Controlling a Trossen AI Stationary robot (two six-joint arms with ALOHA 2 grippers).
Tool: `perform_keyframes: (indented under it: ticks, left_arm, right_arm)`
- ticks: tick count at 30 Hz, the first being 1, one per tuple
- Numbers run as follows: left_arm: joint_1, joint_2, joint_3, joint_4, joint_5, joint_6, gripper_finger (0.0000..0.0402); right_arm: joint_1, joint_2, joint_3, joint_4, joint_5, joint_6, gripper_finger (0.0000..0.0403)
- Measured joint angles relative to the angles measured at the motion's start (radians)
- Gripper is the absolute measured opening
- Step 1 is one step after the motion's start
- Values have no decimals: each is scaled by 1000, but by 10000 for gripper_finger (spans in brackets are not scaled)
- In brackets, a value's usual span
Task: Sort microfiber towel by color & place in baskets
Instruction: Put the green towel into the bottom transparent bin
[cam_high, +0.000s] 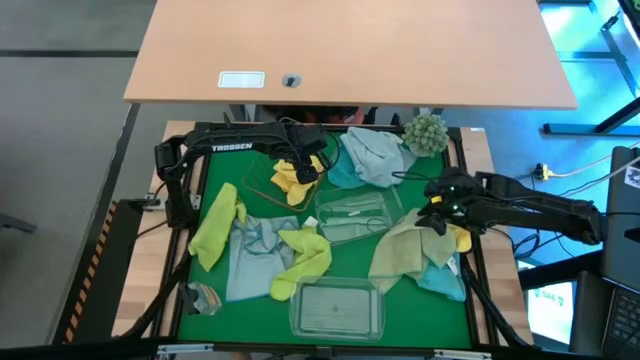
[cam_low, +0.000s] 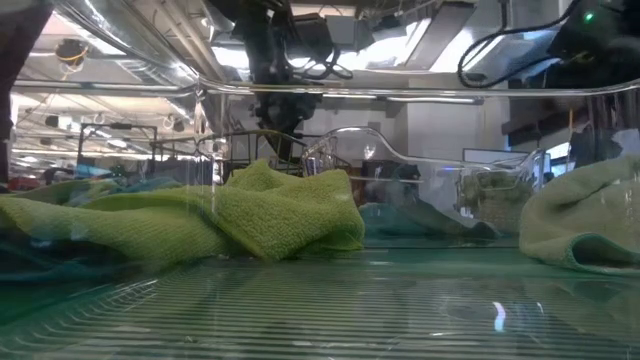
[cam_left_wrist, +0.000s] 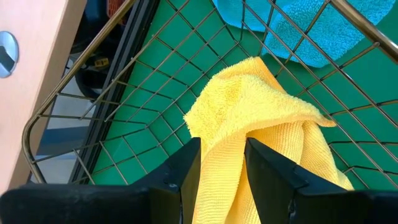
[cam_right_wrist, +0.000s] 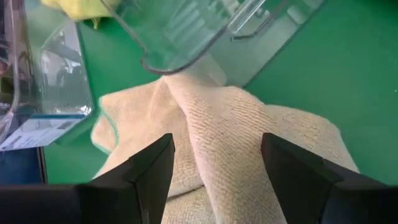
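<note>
The pale olive towel is on top of a second yellow towel (cam_high: 462, 239), so next my right gripper pinches the olive towel's raised fold (cam_right_wrist: 217, 140) and lifts it clear first.
My left gripper (cam_left_wrist: 222, 146) is shut on a yellow towel (cam_left_wrist: 249, 106) over the brown wire basket (cam_left_wrist: 93, 93), near the table's far edge (cam_high: 305, 168). My right gripper (cam_right_wrist: 217, 146) is open and hovers over a pale olive towel (cam_right_wrist: 236, 137) on the table's right side (cam_high: 437, 212). This towel lies crumpled beside a clear tub (cam_right_wrist: 186, 31). Lime towels (cam_high: 215, 225) (cam_high: 305, 255), a grey-blue one (cam_high: 255, 250) and a teal one (cam_high: 370, 155) lie on the green mat. A second clear tub (cam_high: 337, 310) stands near the near edge. My left gripper pinches a bunched fold of the yellow towel (cam_left_wrist: 224, 162) between its two fingers, several layers thick. The fingers come from above, slanting down into the wire basket. The towel's free part (cam_left_wrist: 261, 93) bulges ahead of the fingers over the basket's wires; whether it rests on them I cannot tell.
A grey-green ball plant (cam_high: 425, 133) sits at the mat's far right corner. More teal cloth (cam_high: 440, 275) and a yellow bit (cam_high: 460, 240) lie under the olive towel's edge. A wooden desk (cam_high: 350, 50) stands beyond the far edge. In the low view a clear tub (cam_low: 270, 210) fills the foreground.
</note>
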Motion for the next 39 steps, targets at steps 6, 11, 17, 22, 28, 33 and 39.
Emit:
perform_keyframes:
  ticks: [6, 11, 17, 22, 28, 33, 39]
  left_arm:
    - [0, 0, 0, 0, 0, 0, 120]
    - [0, 0, 0, 0, 0, 0, 120]
    - [0, 0, 0, 0, 0, 0, 120]
    - [0, 0, 0, 0, 0, 0, 120]
    - [0, 0, 0, 1, 0, 0, 120]
    - [0, 0, 0, 1, 0, 0, 120]
    - [0, 0, 0, 2, 0, 0, 120]
  right_arm:
    - [0, 27, 0, -45, -21, -6, 240]
    - [0, 56, 0, -47, -5, -6, 206]
    - [0, 105, 0, -49, 18, -6, 128]
    - [0, 138, 0, -49, 24, -2, 63]
    - [0, 143, 0, -48, 14, -1, 5]
    - [0, 143, 0, -33, 6, 2, 29]
    - [0, 143, 0, -27, -74, 23, 63]
